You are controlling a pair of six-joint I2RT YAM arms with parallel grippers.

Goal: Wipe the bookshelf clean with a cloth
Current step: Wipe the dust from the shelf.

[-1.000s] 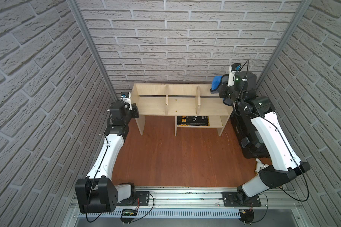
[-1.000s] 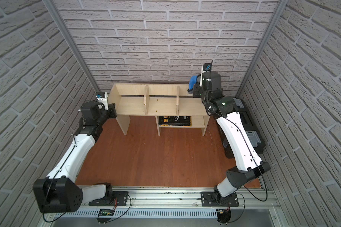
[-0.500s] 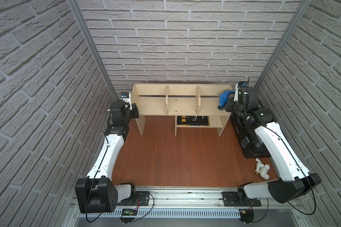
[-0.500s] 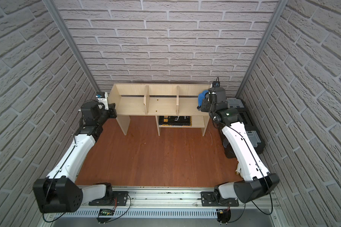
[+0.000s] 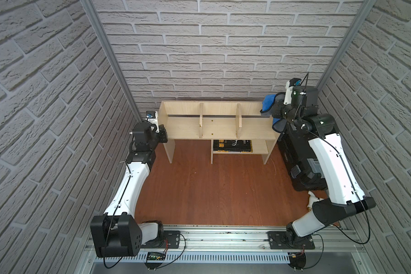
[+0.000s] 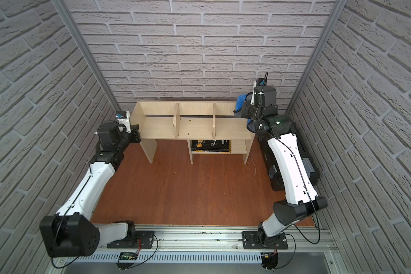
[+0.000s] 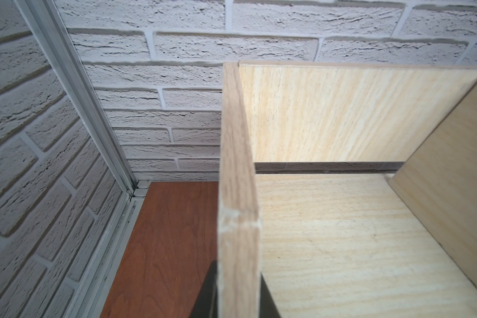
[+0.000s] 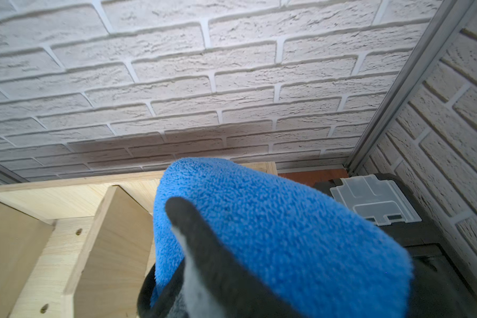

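Observation:
The cloth is at the bookshelf's end point(image 5: 275, 131) next to the black toolbox. My right gripper should move the cloth back toward the middle compartment point(image 5: 219, 127) to wipe there.
The bookshelf point(image 5: 218, 128) point(image 6: 195, 128) is a low pale plywood unit standing against the back wall in both top views. My left gripper point(image 5: 163, 136) point(image 6: 135, 134) is shut on the front edge of its left side panel point(image 7: 238, 192), one dark finger point(image 7: 208, 291) on each face. At the shelf's right end, my right gripper point(image 5: 274, 111) is shut on the cloth point(image 5: 268, 105) point(image 6: 240, 102). The cloth is held just above the right side panel. In the right wrist view the blue cloth point(image 8: 273, 220), its dark edging folded over, hides both fingers.
A black toolbox point(image 5: 301, 166) point(image 8: 375, 203) stands right of the shelf, under my right arm. A dark book point(image 5: 231, 146) lies on the small lower shelf. A small white object point(image 5: 311, 201) lies on the wooden floor at the right. Brick walls close in three sides.
My right gripper carried the cloth down along the shelf's right end, then back up and rearward. The left arm has kept its hold and has not moved.

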